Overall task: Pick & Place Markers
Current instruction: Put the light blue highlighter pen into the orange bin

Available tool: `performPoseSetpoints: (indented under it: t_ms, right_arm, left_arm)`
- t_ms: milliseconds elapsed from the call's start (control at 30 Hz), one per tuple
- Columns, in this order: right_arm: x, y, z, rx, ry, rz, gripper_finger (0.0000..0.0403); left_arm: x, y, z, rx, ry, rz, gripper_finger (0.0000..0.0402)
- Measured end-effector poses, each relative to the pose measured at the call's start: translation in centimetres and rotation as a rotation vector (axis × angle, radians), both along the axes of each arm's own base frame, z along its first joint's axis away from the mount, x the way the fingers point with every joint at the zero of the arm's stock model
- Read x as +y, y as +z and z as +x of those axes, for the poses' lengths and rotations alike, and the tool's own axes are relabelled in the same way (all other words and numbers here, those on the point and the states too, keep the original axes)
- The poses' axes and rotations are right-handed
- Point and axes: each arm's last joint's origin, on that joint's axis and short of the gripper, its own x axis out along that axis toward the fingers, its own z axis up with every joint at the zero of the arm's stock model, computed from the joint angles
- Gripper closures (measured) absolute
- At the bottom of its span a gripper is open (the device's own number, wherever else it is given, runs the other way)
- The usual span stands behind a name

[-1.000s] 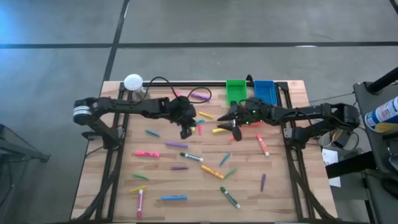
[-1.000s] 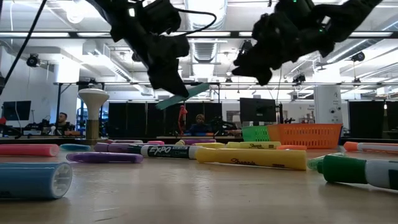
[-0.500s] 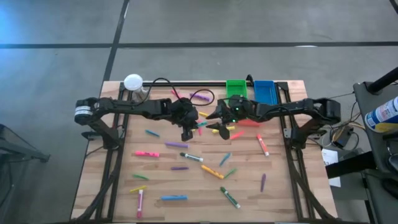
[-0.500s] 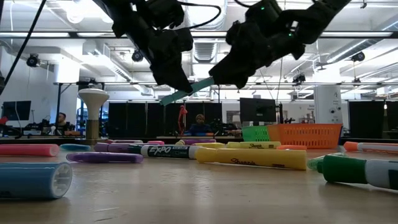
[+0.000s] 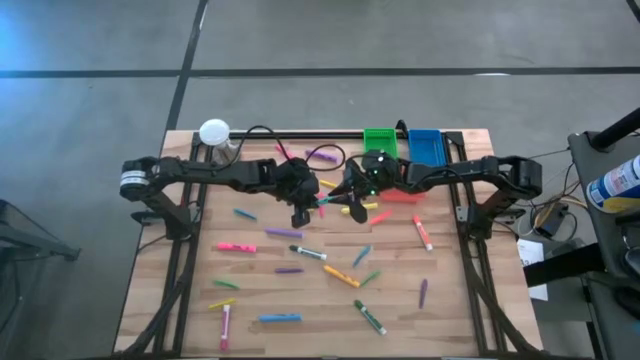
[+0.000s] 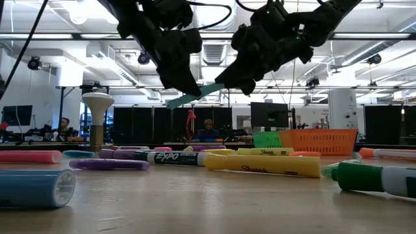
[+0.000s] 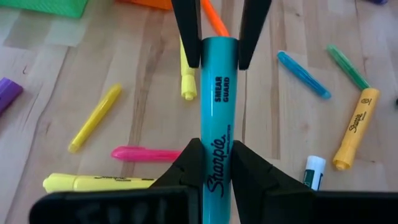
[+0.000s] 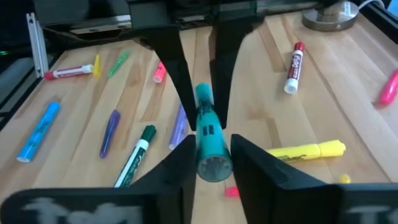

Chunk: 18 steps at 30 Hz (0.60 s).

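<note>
My left gripper is holding the teal marker (image 6: 187, 99) tightly, away from the orange bin. Next, my right gripper takes its raised end (image 8: 214, 167) and brings the marker to the bin.
A teal marker (image 6: 195, 96) hangs in the air above the middle of the table, slanting, between my two grippers. My left gripper (image 5: 308, 197) is shut on its lower part, and my right gripper (image 5: 346, 194) is shut on its raised end. Many other markers lie flat on the wooden table: a yellow one (image 6: 263, 164), a black-and-white one (image 6: 170, 158), a pink one (image 5: 236, 247), a blue one (image 5: 280, 318) and a green-capped one (image 5: 369, 317). In the high view the teal marker (image 5: 326, 197) is mostly hidden by the grippers. My left gripper pinches the teal marker's printed barrel (image 7: 214, 149) between its two fingers, which lie across the marker and slant down from the table's left. The marker is clear of the table. My right gripper pinches the marker's other end (image 8: 210, 155) between its two fingers (image 7: 189, 43), coming from the table's right, along the marker. That end sits higher than the left gripper's end.
A green bin (image 5: 379, 142) and a blue bin (image 5: 425, 146) stand at the far edge, right of the middle. A white round object (image 5: 214, 131) stands at the far left corner. A cable loops near the far edge. Loose markers cover the middle and near parts of the table.
My right gripper has moved toward the table's left, up to my left gripper, and has shut on the teal marker's raised end. My left gripper has kept the marker in the air in the same place.
</note>
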Motion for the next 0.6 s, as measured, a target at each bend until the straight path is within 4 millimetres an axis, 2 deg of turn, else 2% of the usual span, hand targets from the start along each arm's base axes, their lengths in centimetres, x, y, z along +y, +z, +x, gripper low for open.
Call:
performPoseSetpoints:
  t_ms: [133, 433, 600]
  right_arm:
    - [0.03, -0.14, -0.07, 0.004, -0.001, 0.003, 0.0325]
    - [0.12, -0.45, -0.24, 0.048, 0.007, 0.016, 0.0242]
    - [0.12, -0.30, -0.17, 0.040, 0.011, 0.016, 0.0229]
  left_arm:
    - [0.02, 0.03, 0.00, 0.000, 0.006, -0.006, 0.0356]
    - [0.04, 0.13, 0.02, -0.006, 0.015, -0.011, 0.0356]
    - [0.04, 0.16, 0.03, -0.008, 0.015, -0.011, 0.0356]
